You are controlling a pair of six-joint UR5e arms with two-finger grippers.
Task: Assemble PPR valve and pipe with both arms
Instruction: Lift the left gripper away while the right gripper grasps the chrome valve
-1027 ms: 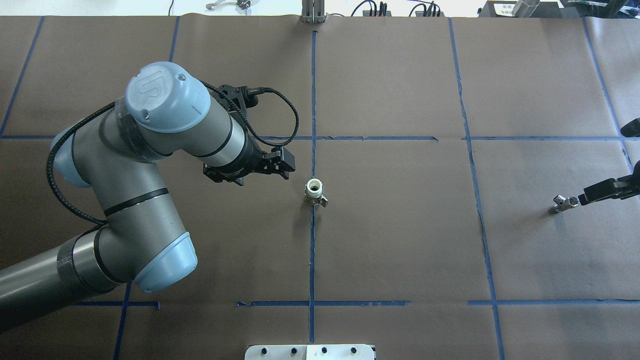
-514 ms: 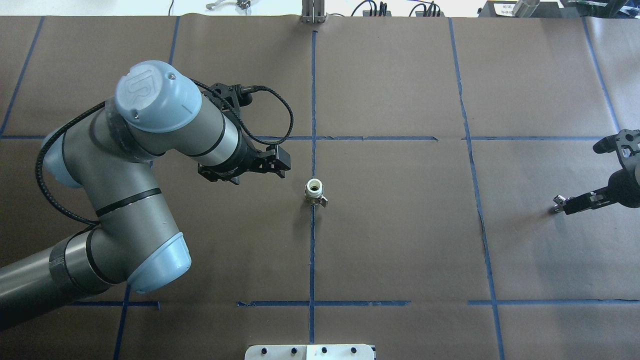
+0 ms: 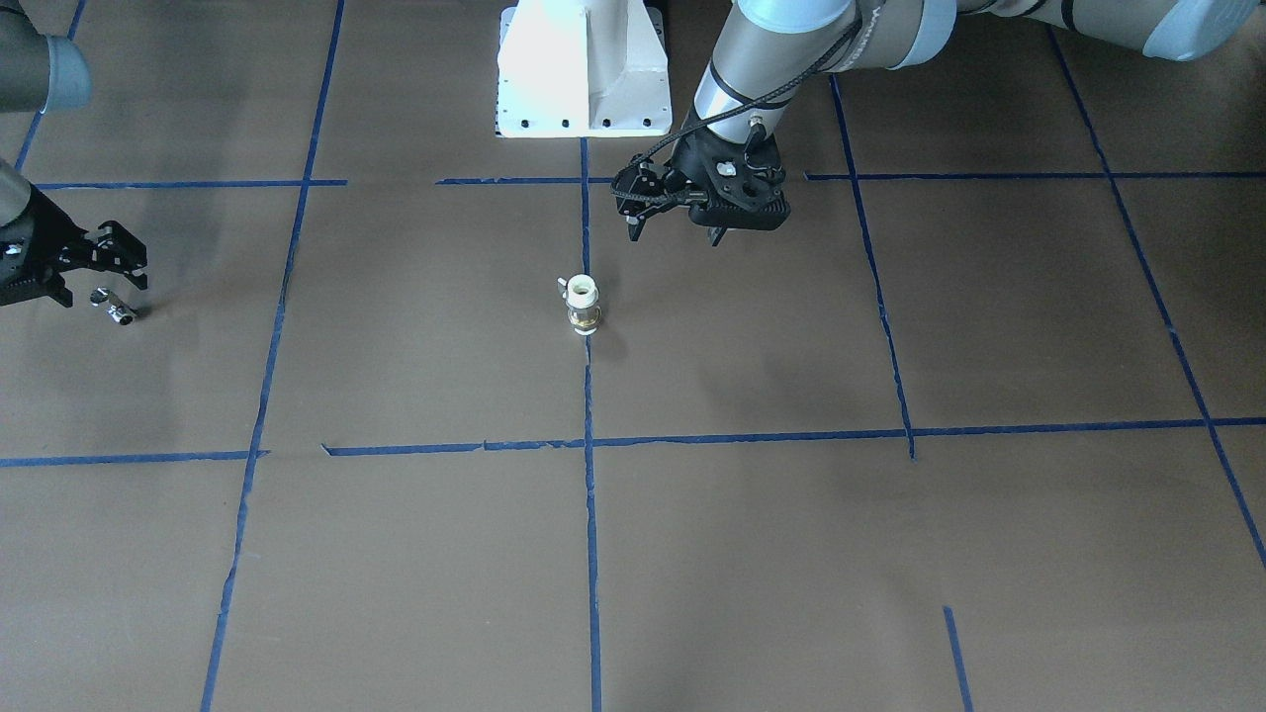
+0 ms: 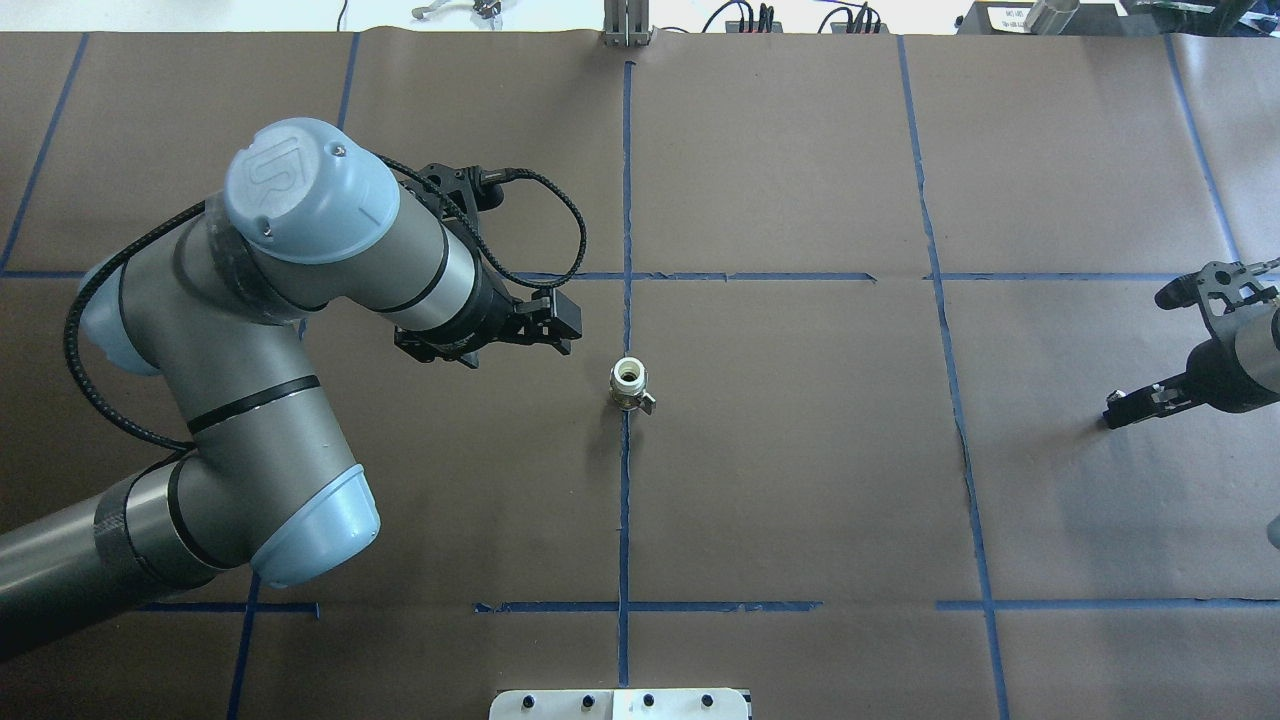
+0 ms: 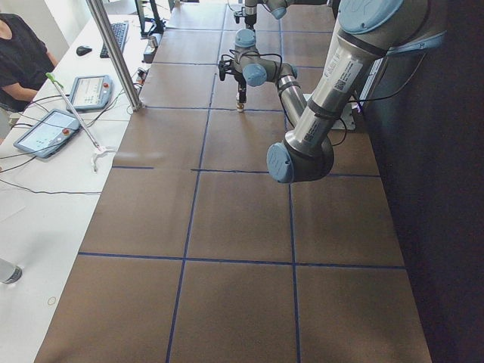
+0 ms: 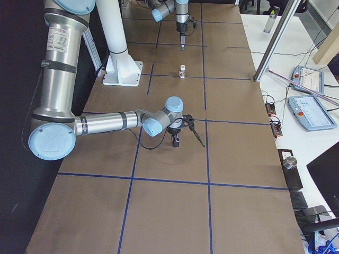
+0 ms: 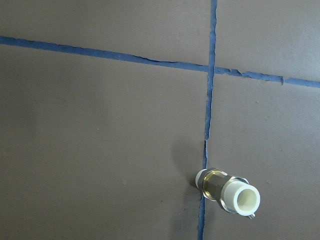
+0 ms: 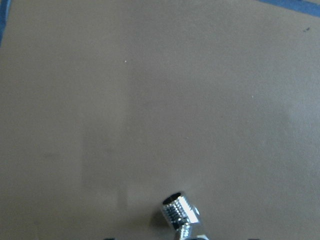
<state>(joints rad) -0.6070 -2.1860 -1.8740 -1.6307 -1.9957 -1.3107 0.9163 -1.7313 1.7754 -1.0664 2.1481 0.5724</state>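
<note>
The PPR valve [image 3: 582, 305] stands squarely on its broad lower end [image 3: 585, 327], so it should stay upright unheld when the robot lowers the chrome pipe to its open white top.
The PPR valve [image 4: 630, 383] stands upright on the brown table at the centre tape line, white ends and brass band; it also shows in the front view [image 3: 582, 305] and the left wrist view [image 7: 230, 191]. My left gripper [image 4: 568, 328] hovers open and empty just left of the valve, apart from it [image 3: 633, 210]. The chrome pipe [image 3: 117, 309] lies on the table at the far right; the right wrist view shows it at the bottom edge [image 8: 180, 214]. My right gripper [image 3: 104, 280] is open right over the pipe and hides it in the overhead view [image 4: 1125, 410].
The white pedestal base [image 3: 584, 69] stands at the robot's edge of the table. Blue tape lines [image 4: 626, 500] divide the brown surface. A side bench with tablets [image 6: 310, 79] and a metal post [image 6: 270, 47] lies beyond the far edge.
My right arm has come down and its gripper now covers the pipe. My left arm has drawn back slightly to the left. The valve has not moved.
</note>
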